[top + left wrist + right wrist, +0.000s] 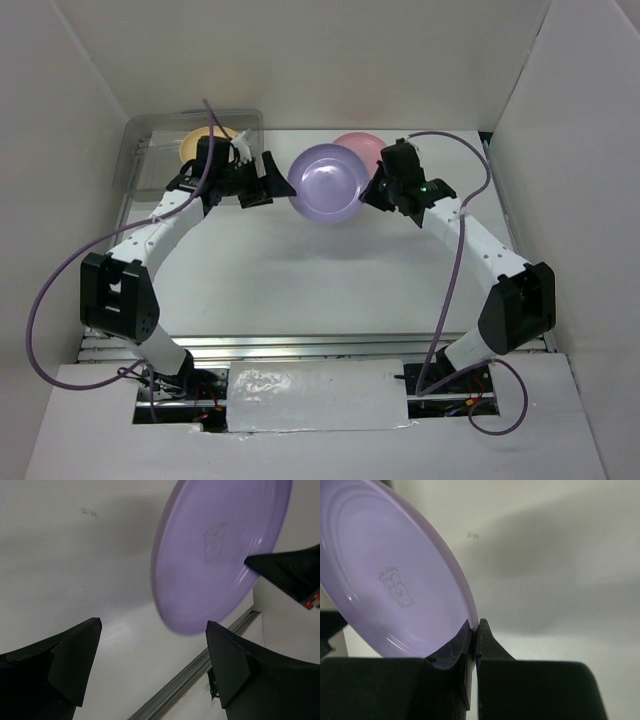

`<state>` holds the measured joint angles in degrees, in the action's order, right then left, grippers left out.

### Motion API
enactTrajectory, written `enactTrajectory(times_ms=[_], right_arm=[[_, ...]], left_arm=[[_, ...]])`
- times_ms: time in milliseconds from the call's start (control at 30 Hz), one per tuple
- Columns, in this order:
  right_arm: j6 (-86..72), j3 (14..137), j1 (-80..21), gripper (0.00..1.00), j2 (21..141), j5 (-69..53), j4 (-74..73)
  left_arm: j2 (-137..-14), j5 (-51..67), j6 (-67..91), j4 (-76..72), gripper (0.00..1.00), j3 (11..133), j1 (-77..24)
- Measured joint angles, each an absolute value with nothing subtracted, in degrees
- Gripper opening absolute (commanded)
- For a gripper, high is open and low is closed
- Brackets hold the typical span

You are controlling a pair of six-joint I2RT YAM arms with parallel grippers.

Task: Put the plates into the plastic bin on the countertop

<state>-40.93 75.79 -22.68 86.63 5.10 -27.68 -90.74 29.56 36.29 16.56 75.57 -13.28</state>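
Note:
The plastic bin (165, 165) is a long way from my right gripper, so my left gripper should grab the purple plate by its free rim (294, 178) and stack it in the bin.
My right gripper (372, 190) is shut on the rim of a purple plate (325, 182) and holds it tilted in the air above the white countertop (300, 270). The pinch shows in the right wrist view (476, 630) on the plate (390, 580). My left gripper (268, 180) is open and empty, its jaws wide apart just left of the plate, which fills the upper right of the left wrist view (215, 555). A pink plate (358, 145) lies behind the purple one. The clear plastic bin (150, 150) stands at the back left with an orange-yellow plate (195, 140) in it.
White walls close in the back and both sides. A metal rail (300, 345) runs along the countertop's front edge and shows in the left wrist view (190, 675). Purple cables loop beside both arms.

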Motion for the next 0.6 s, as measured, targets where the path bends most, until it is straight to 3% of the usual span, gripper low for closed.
enactTrajectory(times_ms=[100, 167, 267, 300, 367, 400, 433, 467, 500, 600], right_arm=[[-41.10, 74.63, -24.77, 0.00, 85.93, 3.33, -27.77], [-41.43, 74.59, -25.98, 0.00, 85.84, 2.28, -27.35], [-41.74, 74.43, -27.51, 0.00, 85.17, 0.49, -26.72], [-41.85, 74.46, -27.94, 0.00, 84.88, 0.16, -26.59], [-41.52, 74.46, -28.80, 0.00, 84.60, 1.63, -27.24], [-42.04, 74.19, -28.75, 0.09, 84.64, 2.04, -28.12], [-42.52, 74.11, -28.51, 0.30, 84.82, 1.91, -27.94], [-42.96, 74.11, -28.49, 0.80, 84.82, 1.87, -27.81], [-43.20, 74.11, -28.45, 0.88, 84.82, 1.76, -27.59], [-43.51, 73.65, -27.66, 0.93, 84.62, -0.32, -25.67]], left_arm=[[-92.97, 28.12, 36.25, 16.62, 0.95, 77.80, -14.13], [-93.06, 27.27, 36.25, 16.71, 0.86, 77.56, -14.31], [-93.27, 26.63, 36.36, 16.69, 0.50, 77.45, -14.28], [-93.41, 26.39, 36.64, 16.75, 0.23, 77.47, -14.28], [-93.67, 27.44, 37.12, 16.82, 0.00, 77.58, -14.28], [-93.67, 28.56, 37.08, 16.88, 0.00, 77.93, -14.22], [-93.65, 28.14, 36.80, 17.37, 0.00, 78.43, -14.24], [-93.69, 27.77, 36.71, 18.09, 0.00, 79.07, -14.31], [-93.73, 27.24, 36.62, 18.72, 0.00, 79.53, -14.37], [-94.45, 22.24, 36.25, 21.91, 0.00, 82.30, -13.98]])
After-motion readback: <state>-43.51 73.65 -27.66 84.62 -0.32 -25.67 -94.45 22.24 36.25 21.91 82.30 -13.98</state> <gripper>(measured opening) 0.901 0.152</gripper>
